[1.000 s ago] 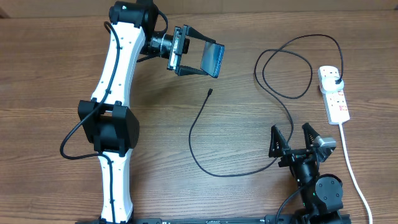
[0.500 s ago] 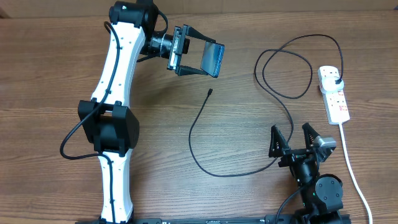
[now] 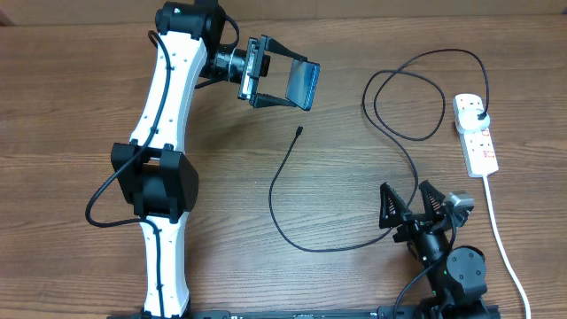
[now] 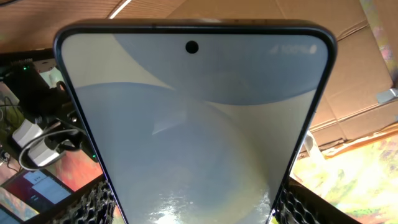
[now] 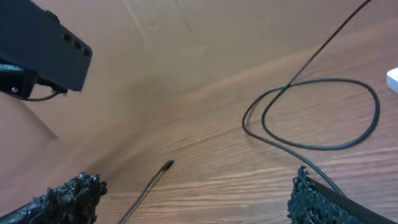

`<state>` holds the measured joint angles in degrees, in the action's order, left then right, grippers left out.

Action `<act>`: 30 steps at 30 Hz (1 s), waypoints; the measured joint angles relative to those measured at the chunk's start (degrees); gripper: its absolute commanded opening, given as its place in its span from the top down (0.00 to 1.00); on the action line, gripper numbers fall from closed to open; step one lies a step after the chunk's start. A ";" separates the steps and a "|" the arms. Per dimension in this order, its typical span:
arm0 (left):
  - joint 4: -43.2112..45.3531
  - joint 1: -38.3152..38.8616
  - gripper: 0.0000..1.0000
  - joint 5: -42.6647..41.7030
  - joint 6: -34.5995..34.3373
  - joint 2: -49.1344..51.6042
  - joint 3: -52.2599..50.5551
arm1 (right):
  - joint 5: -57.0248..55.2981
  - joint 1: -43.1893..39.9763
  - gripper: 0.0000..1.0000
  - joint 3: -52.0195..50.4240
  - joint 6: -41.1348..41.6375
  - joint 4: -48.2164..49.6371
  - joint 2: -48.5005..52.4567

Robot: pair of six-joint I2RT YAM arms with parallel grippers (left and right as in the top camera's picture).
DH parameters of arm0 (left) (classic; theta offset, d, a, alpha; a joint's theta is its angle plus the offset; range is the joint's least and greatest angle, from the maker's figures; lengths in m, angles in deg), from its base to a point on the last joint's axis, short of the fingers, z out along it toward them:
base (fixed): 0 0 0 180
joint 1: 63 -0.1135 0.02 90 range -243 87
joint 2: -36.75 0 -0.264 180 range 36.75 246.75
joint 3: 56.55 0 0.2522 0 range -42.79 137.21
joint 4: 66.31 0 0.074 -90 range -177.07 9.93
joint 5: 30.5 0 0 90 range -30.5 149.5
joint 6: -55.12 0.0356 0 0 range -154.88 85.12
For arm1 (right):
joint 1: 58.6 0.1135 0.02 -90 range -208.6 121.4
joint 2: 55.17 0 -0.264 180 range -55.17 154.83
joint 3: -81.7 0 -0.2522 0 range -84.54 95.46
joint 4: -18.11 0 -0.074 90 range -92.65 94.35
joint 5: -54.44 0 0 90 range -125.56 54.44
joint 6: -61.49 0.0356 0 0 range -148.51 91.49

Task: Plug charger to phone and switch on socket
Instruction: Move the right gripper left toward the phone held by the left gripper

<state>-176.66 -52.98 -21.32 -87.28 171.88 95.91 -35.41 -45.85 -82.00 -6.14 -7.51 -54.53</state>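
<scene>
I should let my right gripper leave the cable and take over the phone [image 3: 303, 85] before plugging in: my left gripper holds it across its fingers, screen [image 4: 186, 124] facing the palm.
The phone [image 3: 302, 85] is held off the table at the upper middle, my left gripper [image 3: 304, 86] shut on its two long edges. In the left wrist view its light blue screen [image 4: 193, 118] fills the frame between the black pads [image 4: 93, 202]. The charger, a thin black cable [image 3: 275, 190], lies on the table with its connector tip [image 3: 299, 131] free below the phone and its plug [image 3: 479, 115] in the white socket [image 3: 476, 137] at the right. My right gripper [image 3: 407, 193] stands open low at the right, above the cable. In the right wrist view the tip [image 5: 168, 165] lies ahead of the open gripper [image 5: 194, 183].
The cable makes a loop [image 3: 407, 93] left of the socket, also seen as a loop [image 5: 320, 115] in the right wrist view. A thick white cord [image 3: 501, 232] runs from the socket toward the front edge, right of my right arm. The left arm [image 3: 164, 133] spans the table's left side.
My right gripper has shifted slightly left and turned a little. The left gripper and the phone have stayed where they were.
</scene>
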 measured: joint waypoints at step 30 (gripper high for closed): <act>0.63 0.00 0.56 7.45 -0.94 0.00 0.00 | 23.17 0.00 0.00 58.05 -7.02 -32.28 50.58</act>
<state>-176.03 -52.98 -13.87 -88.22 171.88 95.91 -12.25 -45.85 -23.94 -13.15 -39.79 -3.95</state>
